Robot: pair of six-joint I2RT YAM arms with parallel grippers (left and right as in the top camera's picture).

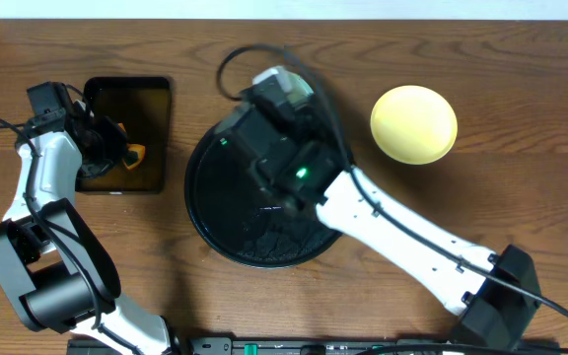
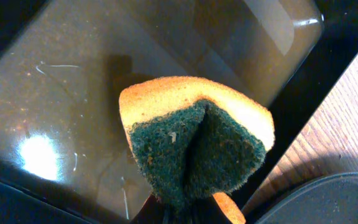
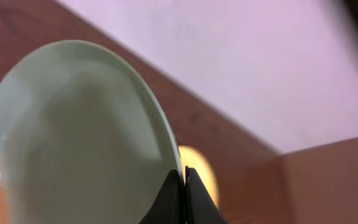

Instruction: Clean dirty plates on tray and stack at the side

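Observation:
An orange smear stains the mint-blue plate, so next my right gripper sets that plate into the round black tray [image 1: 264, 225] and regrips the plate's rim elsewhere before stacking.
My right gripper [image 1: 276, 97] [image 3: 184, 186] is shut on the rim of a pale mint-blue plate [image 1: 286, 78] [image 3: 73, 137]. It holds the plate tilted on edge above the far side of the round black tray [image 1: 205, 212]. An orange smear shows at the plate's lower left edge. A pale yellow plate [image 1: 414, 123] [image 3: 205, 167] lies on the table right of the tray. My left gripper [image 1: 116, 150] [image 2: 191, 213] is shut on a folded yellow-and-green sponge [image 2: 194, 140] [image 1: 134, 154] over the rectangular tray.
The small rectangular black tray [image 1: 126, 99] [image 2: 92, 93] at the left holds shallow liquid. In the left wrist view the round tray's rim [image 2: 328, 199] lies close to its right. The right arm [image 1: 402, 232] crosses the table diagonally from the near right corner.

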